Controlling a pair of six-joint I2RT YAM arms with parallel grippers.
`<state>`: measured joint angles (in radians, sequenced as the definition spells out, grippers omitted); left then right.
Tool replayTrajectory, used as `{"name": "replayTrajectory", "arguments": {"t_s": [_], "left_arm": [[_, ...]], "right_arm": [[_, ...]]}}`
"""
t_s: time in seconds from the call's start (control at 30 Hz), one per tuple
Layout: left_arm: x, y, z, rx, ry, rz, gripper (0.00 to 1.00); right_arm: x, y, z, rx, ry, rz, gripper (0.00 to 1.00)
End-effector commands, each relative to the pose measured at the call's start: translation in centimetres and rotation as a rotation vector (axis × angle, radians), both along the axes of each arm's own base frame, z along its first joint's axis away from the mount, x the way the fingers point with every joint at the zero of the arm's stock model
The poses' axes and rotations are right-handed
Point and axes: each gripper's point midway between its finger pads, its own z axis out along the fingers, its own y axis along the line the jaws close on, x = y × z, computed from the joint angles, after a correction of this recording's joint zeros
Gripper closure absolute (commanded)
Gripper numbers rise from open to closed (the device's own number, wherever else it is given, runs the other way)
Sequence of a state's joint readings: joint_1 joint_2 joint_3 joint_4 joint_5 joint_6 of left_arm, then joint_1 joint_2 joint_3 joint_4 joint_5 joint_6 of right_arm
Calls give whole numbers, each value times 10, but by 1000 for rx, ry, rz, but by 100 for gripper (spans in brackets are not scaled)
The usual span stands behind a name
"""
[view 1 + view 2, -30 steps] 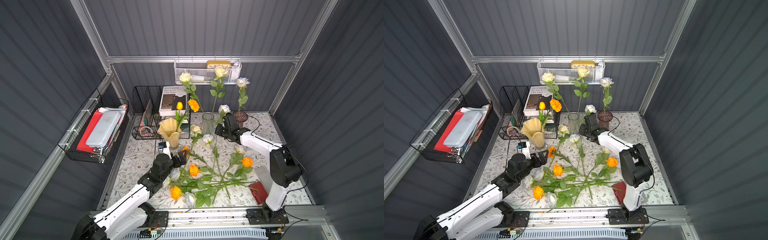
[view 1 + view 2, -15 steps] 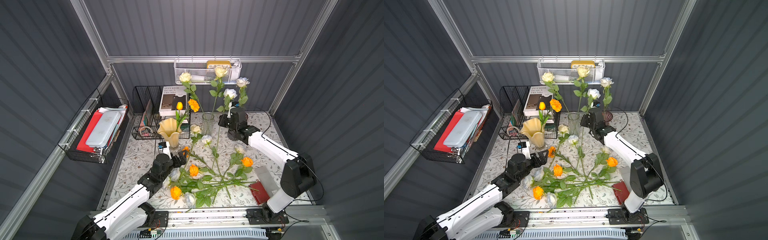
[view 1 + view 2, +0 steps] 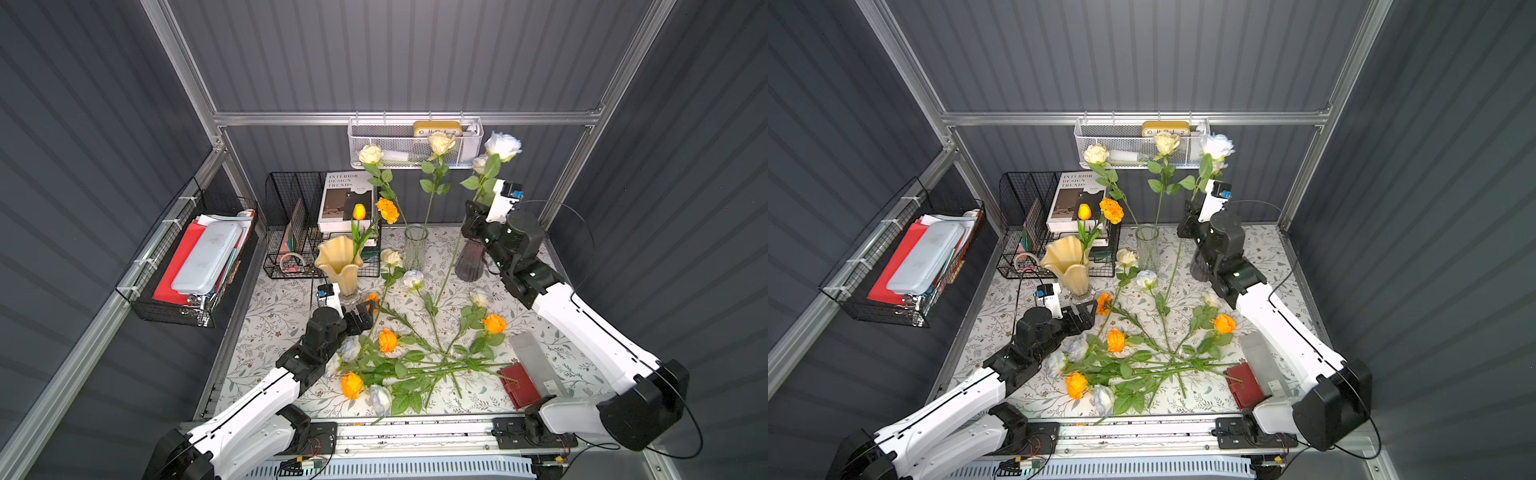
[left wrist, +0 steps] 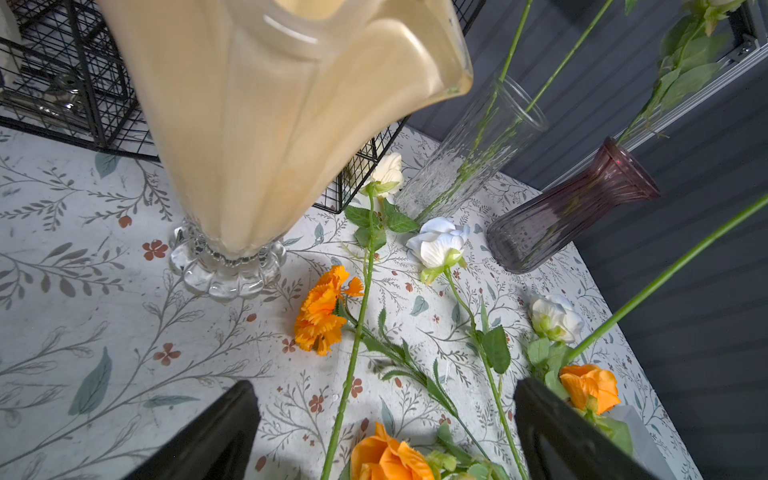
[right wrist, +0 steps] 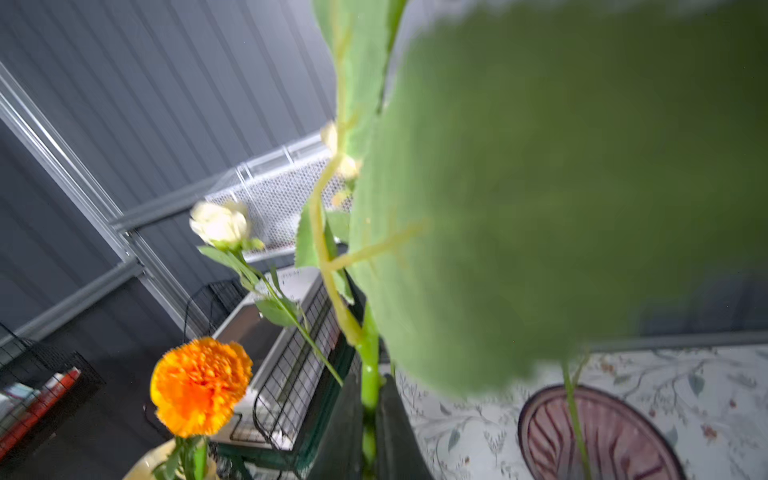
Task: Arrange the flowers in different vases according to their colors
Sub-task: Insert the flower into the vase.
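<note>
The white rose's stem end [image 3: 439,301] is hanging lower than the purple vase's rim, so the robot's right gripper should lift the rose and move the stem over the vase's opening [image 5: 612,436].
My right gripper [image 3: 473,212] [image 5: 370,399] is shut on the green stem of a white rose [image 3: 503,145] [image 3: 1217,146], held high beside the purple vase [image 3: 469,259] [image 5: 598,432]; its stem end hangs down to the cloth. That vase holds another white rose [image 3: 480,163]. The clear vase [image 3: 415,247] holds two cream roses [image 3: 370,154]. The yellow vase [image 3: 338,262] [image 4: 266,124] holds an orange tulip [image 3: 359,212] and marigold [image 3: 387,210]. My left gripper [image 3: 365,311] [image 4: 386,395] hovers open over loose flowers [image 3: 387,340], by an orange marigold [image 4: 322,316].
A black wire rack [image 3: 291,232] with a book stands behind the yellow vase. A red wallet [image 3: 517,384] and a grey box [image 3: 536,365] lie at the front right. A white mesh basket [image 3: 399,153] hangs on the back wall, a wire basket [image 3: 191,266] at the left.
My right gripper has lifted the white rose up and back to the right, to beside the purple vase. The left arm has stayed still.
</note>
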<state>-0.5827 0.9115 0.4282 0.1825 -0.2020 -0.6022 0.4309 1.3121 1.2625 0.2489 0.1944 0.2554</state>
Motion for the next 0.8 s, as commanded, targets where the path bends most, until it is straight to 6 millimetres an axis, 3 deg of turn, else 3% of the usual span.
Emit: {"name": "replayTrajectory", "arguments": {"t_s": [0.0, 0.13, 0.3, 0.5, 0.77], "left_arm": [[0, -3, 0, 10, -12, -21, 1], [1, -3, -1, 12, -8, -21, 1], [1, -4, -2, 13, -5, -23, 1], [1, -3, -2, 14, -3, -20, 1], [2, -3, -4, 18, 3, -19, 1]], "right_arm": [[-31, -27, 72, 16, -253, -92, 100], [-62, -57, 113, 40, -397, -214, 100], [-73, -73, 133, 11, -476, -310, 100], [-71, -85, 138, -68, -482, -418, 100], [-37, -83, 118, -172, -467, -502, 100]]}}
